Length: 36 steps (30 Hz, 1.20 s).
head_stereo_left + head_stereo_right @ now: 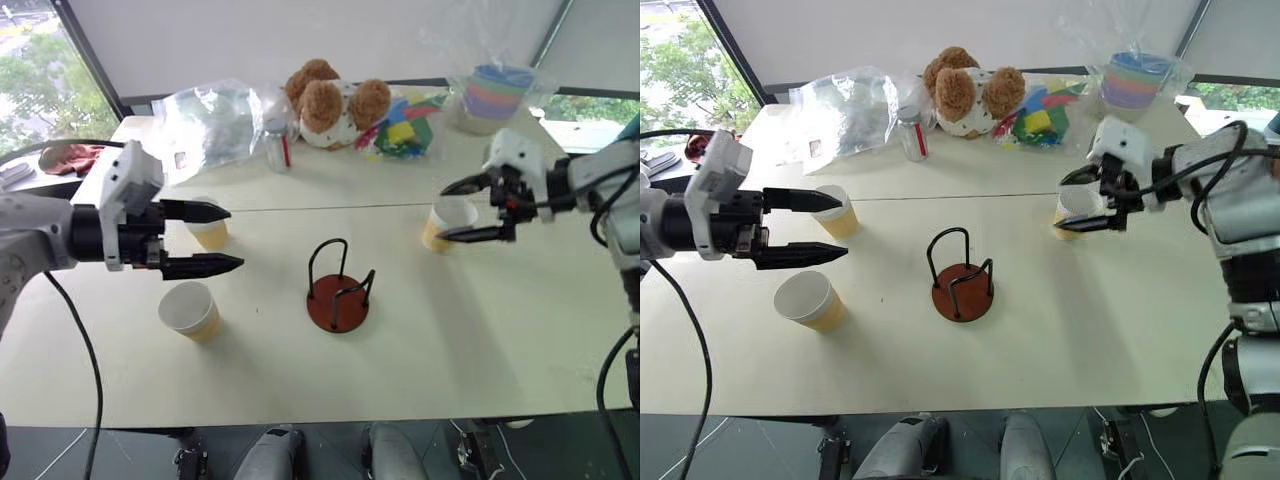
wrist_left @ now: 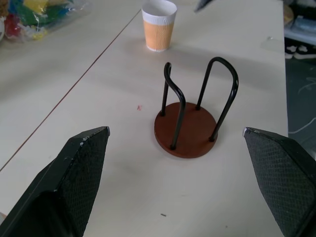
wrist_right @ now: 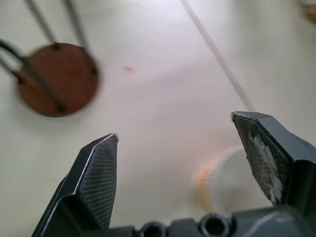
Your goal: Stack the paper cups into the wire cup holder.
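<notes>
The rim of the cup (image 3: 212,180) below lies between the right gripper's open fingers, so the robot should keep lowering until a finger enters the cup's opening (image 1: 457,211), then close.
The wire cup holder (image 1: 338,290) stands mid-table on its reddish-brown disc, with nothing inside its black loops. Three paper cups stand upright, apart from each other. One cup (image 1: 192,310) is at the front left. A second cup (image 1: 210,234) sits just behind my left gripper (image 1: 234,238), which is open, empty and pointing towards the holder. The third cup (image 1: 450,222) is at the right, partly behind my right gripper (image 1: 442,212), which hovers over it, open and holding nothing. The left wrist view looks past its fingers (image 2: 84,163) at the holder (image 2: 190,118) and that right-hand cup (image 2: 159,27).
Along the far side of the table lie a clear plastic bag (image 1: 215,120), a small bottle (image 1: 275,150), a teddy bear (image 1: 330,100), a bag of coloured blocks (image 1: 405,130) and a stack of pastel bowls (image 1: 495,95). A seam (image 1: 300,208) runs across the table.
</notes>
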Each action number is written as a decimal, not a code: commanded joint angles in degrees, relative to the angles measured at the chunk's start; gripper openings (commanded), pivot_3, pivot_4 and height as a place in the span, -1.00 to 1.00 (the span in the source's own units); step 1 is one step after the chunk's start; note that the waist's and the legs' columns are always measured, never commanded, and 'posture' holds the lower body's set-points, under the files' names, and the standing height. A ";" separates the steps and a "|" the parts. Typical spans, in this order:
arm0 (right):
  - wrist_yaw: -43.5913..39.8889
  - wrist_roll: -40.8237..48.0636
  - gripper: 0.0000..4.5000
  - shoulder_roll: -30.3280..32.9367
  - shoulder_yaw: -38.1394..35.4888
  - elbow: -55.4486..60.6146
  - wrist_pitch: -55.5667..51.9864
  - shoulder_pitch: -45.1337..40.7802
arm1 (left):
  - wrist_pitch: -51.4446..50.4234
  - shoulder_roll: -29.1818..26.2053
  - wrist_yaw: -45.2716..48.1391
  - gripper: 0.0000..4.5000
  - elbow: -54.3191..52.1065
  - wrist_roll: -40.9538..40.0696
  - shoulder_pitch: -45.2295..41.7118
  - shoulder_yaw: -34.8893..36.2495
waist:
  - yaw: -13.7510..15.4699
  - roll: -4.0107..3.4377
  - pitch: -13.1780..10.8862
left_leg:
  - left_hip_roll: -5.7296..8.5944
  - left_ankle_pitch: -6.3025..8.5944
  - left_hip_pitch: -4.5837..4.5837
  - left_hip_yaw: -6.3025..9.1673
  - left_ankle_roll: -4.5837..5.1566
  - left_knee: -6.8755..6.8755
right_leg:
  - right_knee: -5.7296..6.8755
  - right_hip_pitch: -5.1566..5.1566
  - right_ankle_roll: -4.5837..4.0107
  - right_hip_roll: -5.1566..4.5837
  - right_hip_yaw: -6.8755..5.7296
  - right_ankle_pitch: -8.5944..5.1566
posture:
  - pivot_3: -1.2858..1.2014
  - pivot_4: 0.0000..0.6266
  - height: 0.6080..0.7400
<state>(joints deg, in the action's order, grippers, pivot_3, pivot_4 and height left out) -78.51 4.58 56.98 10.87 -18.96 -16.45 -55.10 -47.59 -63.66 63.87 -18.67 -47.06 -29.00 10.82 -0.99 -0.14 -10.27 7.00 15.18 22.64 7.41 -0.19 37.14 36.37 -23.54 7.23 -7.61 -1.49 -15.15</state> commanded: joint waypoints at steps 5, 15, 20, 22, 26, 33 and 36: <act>-1.30 -8.09 0.77 -3.81 4.19 -16.04 13.58 -6.17 | 1.56 1.17 -1.53 1.00 -4.27 1.07 3.31 1.63 | 0.04 0.00 -0.03 | 0.00 0.00 0.06 0.01 -0.01 -0.01 | -0.02 -0.05 0.00 0.00 0.02 0.00 | 0.03 -0.52 1.00; -2.17 -12.59 0.77 -5.79 5.70 -24.50 18.30 -7.28 | 1.18 1.72 -3.99 1.00 -6.24 -0.13 6.89 4.86 | -0.07 -0.01 -0.03 | 0.00 -0.03 0.29 0.01 -0.04 0.07 | 0.05 -0.26 0.00 0.02 0.01 0.00 | 0.03 -0.52 1.00; -1.74 -15.02 -0.05 -7.71 6.22 -29.54 21.66 -8.53 | 1.75 1.54 -4.15 1.00 -5.62 0.24 6.33 4.33 | -0.13 -0.01 -0.03 | 0.00 -0.04 0.29 -0.01 -0.05 0.11 | 0.14 -0.31 0.00 0.02 0.03 0.00 | 0.03 -0.52 1.00; -1.43 -15.90 -0.51 -8.23 6.39 -31.19 22.87 -9.13 | 1.93 1.41 -4.02 1.00 -5.24 0.46 6.08 4.18 | -0.13 -0.01 -0.03 | 0.00 -0.04 0.30 -0.01 -0.06 0.09 | 0.16 -0.34 0.00 0.02 0.03 0.00 | 0.03 -0.52 1.00; -1.99 -17.04 -0.98 -8.73 6.44 -33.30 24.85 -10.71 | 2.30 1.28 -3.70 1.00 -4.72 0.97 5.74 3.75 | -0.13 -0.01 -0.03 | 0.01 -0.05 0.32 -0.01 -0.06 0.10 | 0.17 -0.36 0.00 0.02 0.03 0.00 | 0.03 -0.52 1.00; -7.43 -17.06 -0.98 -9.33 6.33 -33.62 28.13 -18.34 | 3.08 0.82 -2.16 1.00 -3.18 2.33 4.76 1.88 | -0.28 -0.01 -0.04 | 0.01 -0.06 0.33 -0.08 -0.08 0.10 | 0.28 -0.47 0.00 0.02 0.09 0.00 | 0.03 -0.52 1.00; -13.53 -8.40 -0.98 -11.13 8.25 -30.02 24.26 -27.55 | 3.51 -0.07 -0.32 1.00 -2.57 3.50 4.67 0.66 | -0.86 -0.05 -0.07 | 0.01 -0.06 0.46 -0.29 -0.10 0.13 | 0.63 -0.85 0.00 0.00 0.28 0.00 | 0.03 -0.52 1.00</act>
<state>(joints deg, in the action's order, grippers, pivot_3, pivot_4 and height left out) -89.30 -9.45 45.79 18.79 -53.44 9.18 -76.94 -45.45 -62.51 62.40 -20.91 -44.27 -22.96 11.57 -1.85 -0.19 -10.33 7.00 15.09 23.14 7.09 -0.31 37.26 37.04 -24.47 7.23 -7.61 -1.15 -15.15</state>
